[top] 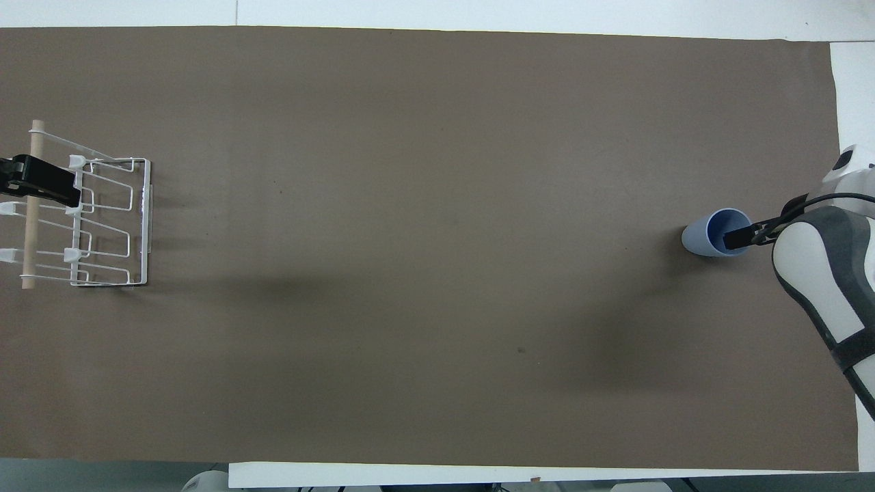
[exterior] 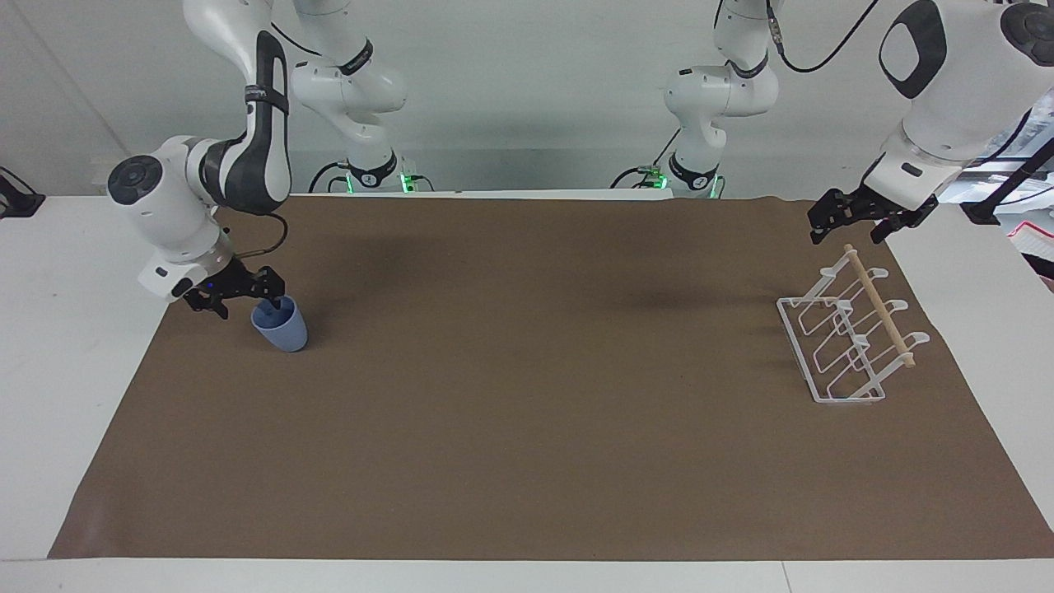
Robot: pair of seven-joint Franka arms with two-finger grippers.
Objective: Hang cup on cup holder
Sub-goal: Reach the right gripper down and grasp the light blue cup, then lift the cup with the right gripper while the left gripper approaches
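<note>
I should expect the light-blue cup [top: 699, 236] to be empty when I tilt it sideways, because the cup's opening [top: 724, 223] shows just the plain blue inside.
The light-blue cup [exterior: 282, 331] stands upright on the brown mat near the right arm's end of the table; it also shows in the overhead view [top: 707, 236]. My right gripper [exterior: 247, 303] is low at the cup's rim and open: one finger dips into the cup's mouth, the other stays outside, toward the table's end. In the overhead view the right gripper [top: 750, 236] shows one finger inside the cup. The white wire cup holder [exterior: 840, 346] with its wooden dowel [exterior: 879, 306] stands at the left arm's end [top: 102, 225]. My left gripper [exterior: 850, 226] waits open above the dowel's end.
The brown mat [exterior: 527, 428] covers most of the white table [exterior: 66, 329]. The right arm's forearm [top: 820, 287] hangs over the mat's edge beside the cup. A cable clamp [exterior: 12, 202] sits at the table's edge.
</note>
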